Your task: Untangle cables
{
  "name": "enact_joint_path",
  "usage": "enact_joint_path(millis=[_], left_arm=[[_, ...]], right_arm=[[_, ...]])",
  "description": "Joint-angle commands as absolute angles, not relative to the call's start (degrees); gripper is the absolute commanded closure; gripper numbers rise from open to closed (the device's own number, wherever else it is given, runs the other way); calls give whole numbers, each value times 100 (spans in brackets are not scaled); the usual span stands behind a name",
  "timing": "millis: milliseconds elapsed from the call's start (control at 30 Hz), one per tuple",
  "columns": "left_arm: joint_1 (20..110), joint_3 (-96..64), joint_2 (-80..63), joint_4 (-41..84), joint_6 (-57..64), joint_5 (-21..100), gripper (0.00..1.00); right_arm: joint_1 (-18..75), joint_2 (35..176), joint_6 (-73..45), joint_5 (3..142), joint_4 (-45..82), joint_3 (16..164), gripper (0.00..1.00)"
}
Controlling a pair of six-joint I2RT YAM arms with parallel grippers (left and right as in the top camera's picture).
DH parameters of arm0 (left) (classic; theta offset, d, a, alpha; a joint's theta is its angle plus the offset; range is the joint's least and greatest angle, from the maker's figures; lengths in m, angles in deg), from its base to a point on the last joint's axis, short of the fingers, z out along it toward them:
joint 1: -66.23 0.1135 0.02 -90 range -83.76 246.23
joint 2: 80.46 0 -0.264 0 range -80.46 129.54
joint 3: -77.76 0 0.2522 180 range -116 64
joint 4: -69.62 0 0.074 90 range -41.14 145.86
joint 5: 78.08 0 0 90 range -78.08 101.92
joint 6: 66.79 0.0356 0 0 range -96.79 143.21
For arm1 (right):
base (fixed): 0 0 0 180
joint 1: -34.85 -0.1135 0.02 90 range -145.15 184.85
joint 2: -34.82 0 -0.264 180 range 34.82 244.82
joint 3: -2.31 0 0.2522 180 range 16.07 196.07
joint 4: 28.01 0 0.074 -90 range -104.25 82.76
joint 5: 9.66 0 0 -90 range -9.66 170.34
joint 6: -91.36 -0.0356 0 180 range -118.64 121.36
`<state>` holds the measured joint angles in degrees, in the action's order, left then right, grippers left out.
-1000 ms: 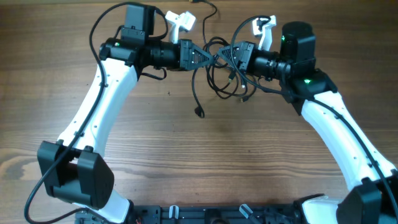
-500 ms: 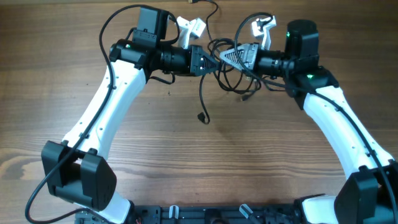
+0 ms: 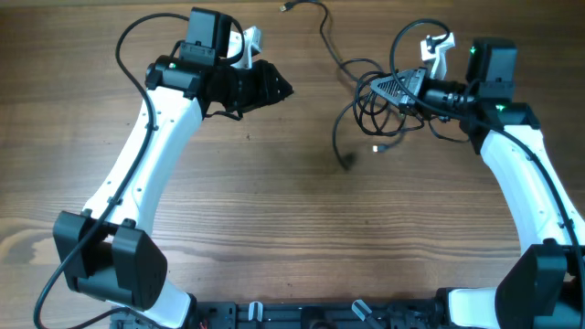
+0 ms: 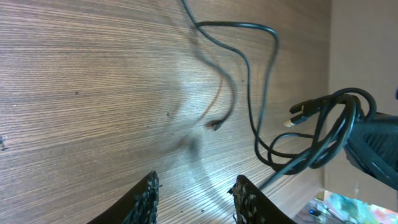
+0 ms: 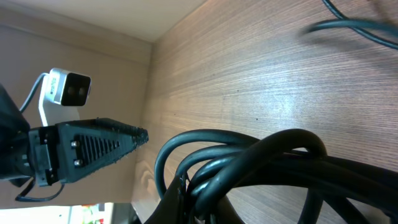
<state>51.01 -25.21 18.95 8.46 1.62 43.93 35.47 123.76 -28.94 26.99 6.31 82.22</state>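
The bunch (image 4: 341, 132) will stay tangled together when I pull a strand with my left gripper, because the loops cross and wind (image 4: 297, 163) around each other.
The cables (image 3: 377, 108) form a bunch of thin black loops at the back right of the wooden table. My right gripper (image 3: 377, 87) is shut on this bunch, and the thick loops (image 5: 249, 162) fill the right wrist view just above its jaws (image 5: 196, 202). One strand runs up to a plug (image 3: 285, 7) at the far edge, and another hangs down to a free end (image 3: 346, 164). My left gripper (image 3: 283, 90) is open and holds nothing, well left of the bunch. Its fingertips (image 4: 196, 196) hover over bare wood, with the cable loops (image 4: 329, 124) ahead.
The table's far edge (image 5: 149, 68) runs well behind both grippers. A black rail (image 3: 274, 315) with clips lies along the front edge. The arm bases stand at the front left (image 3: 110, 265) and the front right (image 3: 539, 292).
My left gripper has let go of the cables and drawn back to the left. The right gripper has shut on the bunch and carried it to the right, dragging the loose strands along.
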Motion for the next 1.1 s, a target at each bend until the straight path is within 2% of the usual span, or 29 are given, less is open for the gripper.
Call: enact_joint_path(millis=[0, 200, 300, 433, 667, 900, 1000, 1067], left_arm=[[5012, -2484, 1898, 844, 171, 4292, 59], [4518, -2484, 1963, 1310, 55, 4292, 59], [4220, -2484, 2099, 1843, -299, 4292, 64], [4019, -2484, 2258, 2090, -327, 4295, 65], [3951, -2484, 2383, 3493, -622, 4963, 62], [3610, -2484, 2706, 3467, -406, 4917, 78], [3610, -2484, 2822, 3460, -426, 4915, 81], [3621, -2484, 2822, 3463, -423, 4743, 91]], right_arm=[[3486, 12230, -2765, 2787, 601, 8323, 96], [3416, 12234, -2822, 2787, 618, 8323, 95], [3401, 12234, -2820, 2787, 620, 8323, 96], [3398, 12234, -2818, 2787, 642, 8323, 96], [3394, 12234, -2769, 2835, 670, 8323, 95], [3394, 12234, -2728, 2911, 767, 8323, 96], [3394, 12234, -2730, 2914, 771, 8323, 96], [3394, 12234, -2728, 2914, 771, 8323, 96]])
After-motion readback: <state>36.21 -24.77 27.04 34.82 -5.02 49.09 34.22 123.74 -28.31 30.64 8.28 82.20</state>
